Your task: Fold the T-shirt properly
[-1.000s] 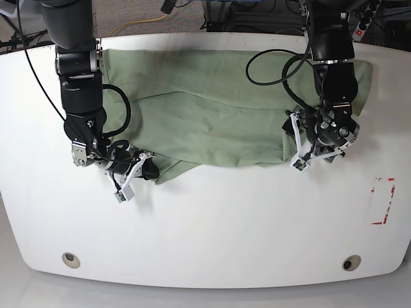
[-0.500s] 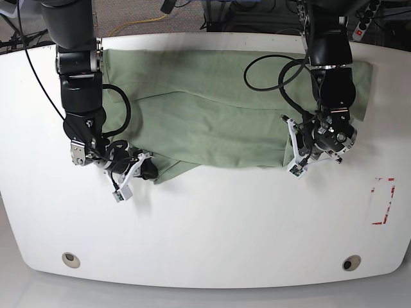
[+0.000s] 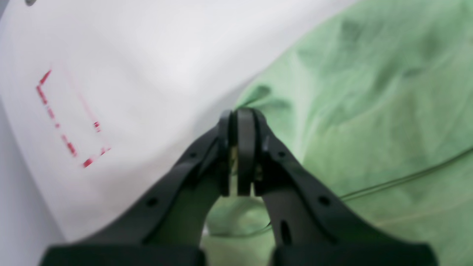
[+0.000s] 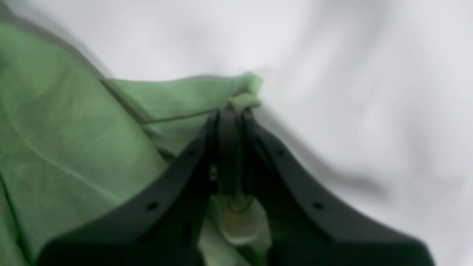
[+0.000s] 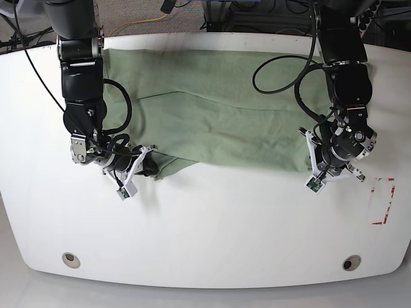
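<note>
My grippers are holding the T-shirt's far corners (image 5: 302, 167), but the cloth is still creased at my left gripper, so my left gripper should let go next and then take a fresh grip close to that corner.
The pale sage-green T-shirt (image 5: 212, 109) lies spread across the far half of the white table (image 5: 225, 224), with its near edge folded over. My left gripper (image 5: 318, 165) is at the shirt's near right corner and my right gripper (image 5: 153, 169) at its near left corner. In the left wrist view the left gripper (image 3: 238, 114) is shut, with green cloth (image 3: 369, 92) under and beside its fingers. In the right wrist view the right gripper (image 4: 236, 107) is shut on a bunched edge of the cloth (image 4: 74, 129).
A red dashed rectangle (image 5: 383, 201) is marked on the table right of the left gripper; it also shows in the left wrist view (image 3: 70, 118). Two round fittings (image 5: 71, 259) (image 5: 350, 262) sit near the table's near edge. Black cables loop off both arms over the shirt.
My left gripper has moved right and toward the table's near edge, pulling the shirt's near right corner with it and stretching the cloth. The right gripper has stayed almost in place.
</note>
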Tool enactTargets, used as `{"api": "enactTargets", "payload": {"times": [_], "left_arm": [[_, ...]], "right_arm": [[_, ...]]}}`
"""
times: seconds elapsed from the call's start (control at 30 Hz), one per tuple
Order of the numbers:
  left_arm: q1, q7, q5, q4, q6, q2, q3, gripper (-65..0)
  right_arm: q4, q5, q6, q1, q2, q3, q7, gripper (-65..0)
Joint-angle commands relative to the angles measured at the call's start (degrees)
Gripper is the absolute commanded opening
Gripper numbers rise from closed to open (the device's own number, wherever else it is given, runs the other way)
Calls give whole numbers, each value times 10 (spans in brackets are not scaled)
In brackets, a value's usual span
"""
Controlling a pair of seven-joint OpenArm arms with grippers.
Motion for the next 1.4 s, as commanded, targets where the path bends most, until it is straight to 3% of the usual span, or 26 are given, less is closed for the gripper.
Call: {"api": "enactTargets", "payload": {"times": [0.0, 0.4, 0.43, 0.57, 0.67, 1.03, 1.37], "left_arm": [[-15, -10, -1, 11, 1, -18, -1, -649], [-86, -8, 0, 11, 1, -42, -1, -626], [-87, -8, 0, 11, 1, -47, -1, -603], [-80, -8, 0, 12, 1, -57, -6, -372], [-56, -8, 0, 11, 1, -61, -42, -275], [-68, -19, -6, -134, 1, -60, -175, -268], [-101, -75, -6, -256, 1, -57, -183, -268]], "right_arm": [[9, 7, 3, 13, 7, 3, 12, -650], [9, 7, 7, 10, 7, 3, 11, -650], [9, 7, 7, 10, 7, 3, 11, -650], [9, 8, 7, 10, 7, 3, 11, -650], [9, 8, 7, 10, 7, 3, 11, -650], [9, 8, 7, 0, 7, 4, 12, -650], [9, 8, 7, -1, 7, 4, 12, -650]]}}
